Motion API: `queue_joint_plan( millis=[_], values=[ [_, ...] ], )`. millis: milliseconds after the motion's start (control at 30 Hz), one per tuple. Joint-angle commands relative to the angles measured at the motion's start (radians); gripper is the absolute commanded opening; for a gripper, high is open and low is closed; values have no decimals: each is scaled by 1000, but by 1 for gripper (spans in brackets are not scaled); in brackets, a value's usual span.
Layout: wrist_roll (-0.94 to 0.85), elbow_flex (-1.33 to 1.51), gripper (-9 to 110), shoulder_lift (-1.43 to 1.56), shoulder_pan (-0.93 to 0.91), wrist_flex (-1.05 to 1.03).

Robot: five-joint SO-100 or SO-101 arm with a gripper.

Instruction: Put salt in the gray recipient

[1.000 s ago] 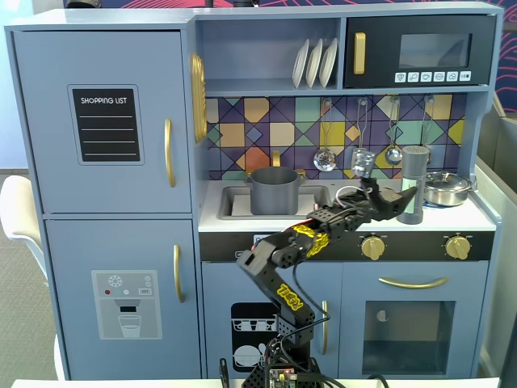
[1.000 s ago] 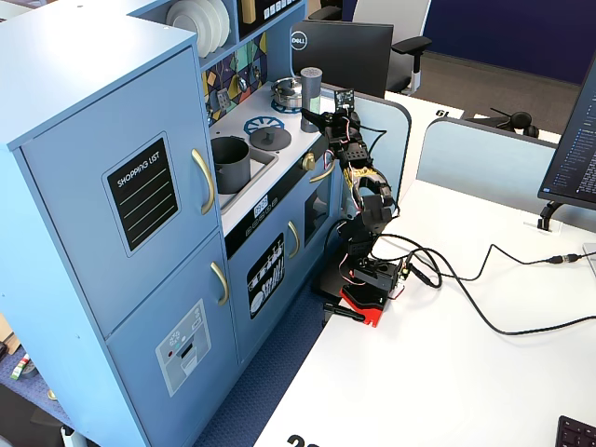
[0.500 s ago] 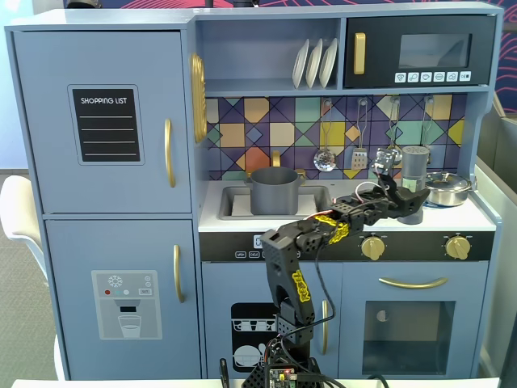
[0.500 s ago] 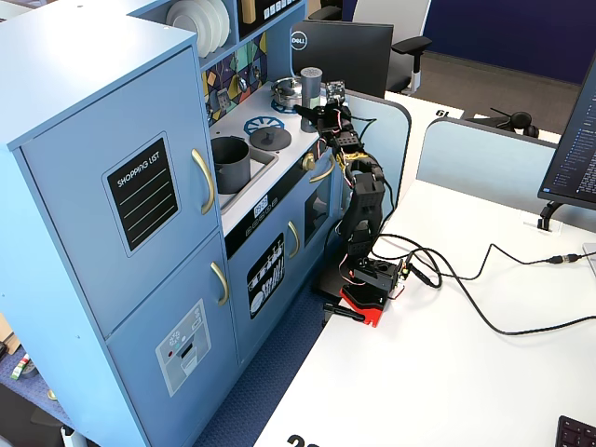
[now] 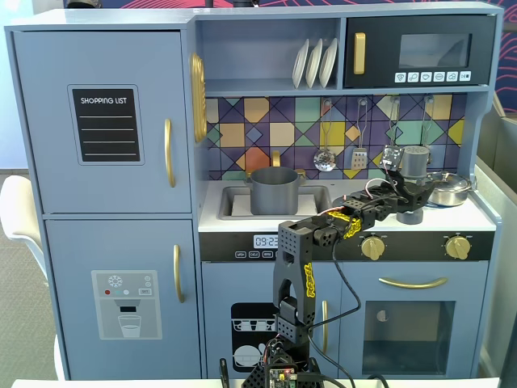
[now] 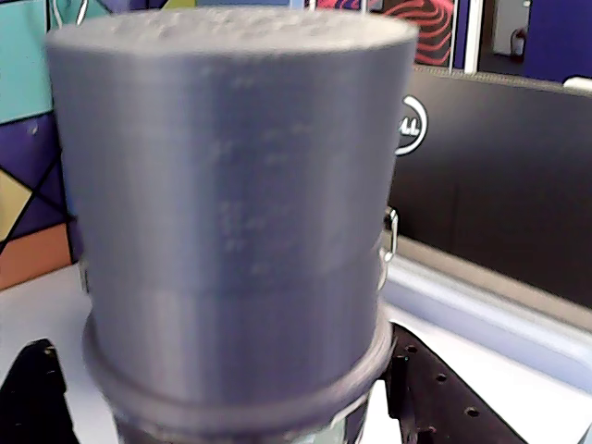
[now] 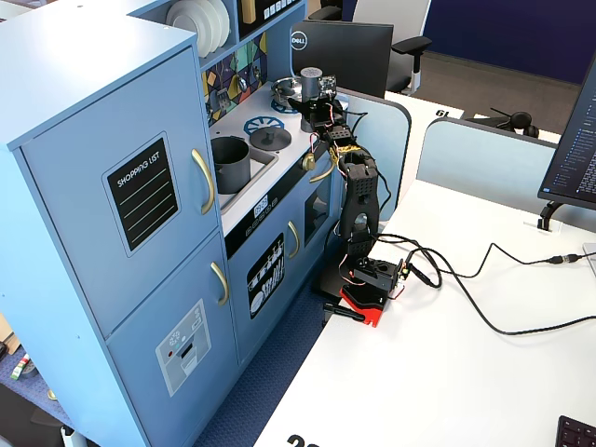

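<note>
I can see a thin handle point(image 5: 427, 120) hanging behind the salt shaker point(image 5: 415, 162), so I expect the hidden rounded end of a utensil to come into view when I carry the shaker away.
The salt point(image 5: 414, 160) is a slim gray shaker standing near the front edge of the stovetop. In the wrist view its lighter cap point(image 6: 231, 185) fills the frame, and its label is hidden. My gripper point(image 5: 406, 192) reaches over the stovetop and stands open around the shaker's body. In the wrist view point(image 6: 217, 379) the right finger point(image 6: 444, 393) is against the shaker, and a gap shows beside the left finger point(image 6: 32, 393). The gray recipient point(image 5: 275, 190) stands in the sink to the left, apart from the gripper. The recipient point(image 7: 230, 158) and the salt point(image 7: 310, 74) also show in the other fixed view.
A shiny steel lidded pot point(image 5: 449, 187) stands just right of the shaker. A flat gray lid point(image 5: 409, 216) lies on the front burner under the arm. Utensils point(image 5: 325, 158) hang on the back wall. A monitor point(image 6: 499, 185) stands behind the kitchen's side wall.
</note>
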State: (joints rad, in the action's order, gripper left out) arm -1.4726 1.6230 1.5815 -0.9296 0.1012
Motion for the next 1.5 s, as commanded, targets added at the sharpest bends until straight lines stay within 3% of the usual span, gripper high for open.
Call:
queue_joint_plan(
  millis=[0,233,567,700,900,1100,1267,1467],
  values=[
    [-26,-91,38,9,20,35],
    [-87,-97,0,28,43,34],
    [49,-141,0,158,54,-21],
    [158,-276,0,253,117,-241],
    [508,-348,0,423,262,-500],
    [1092,-333,0,534,492,-676],
    [1494,-334,0,528,712,-698],
    [2016,-305,0,515,827,-678]
  ],
)
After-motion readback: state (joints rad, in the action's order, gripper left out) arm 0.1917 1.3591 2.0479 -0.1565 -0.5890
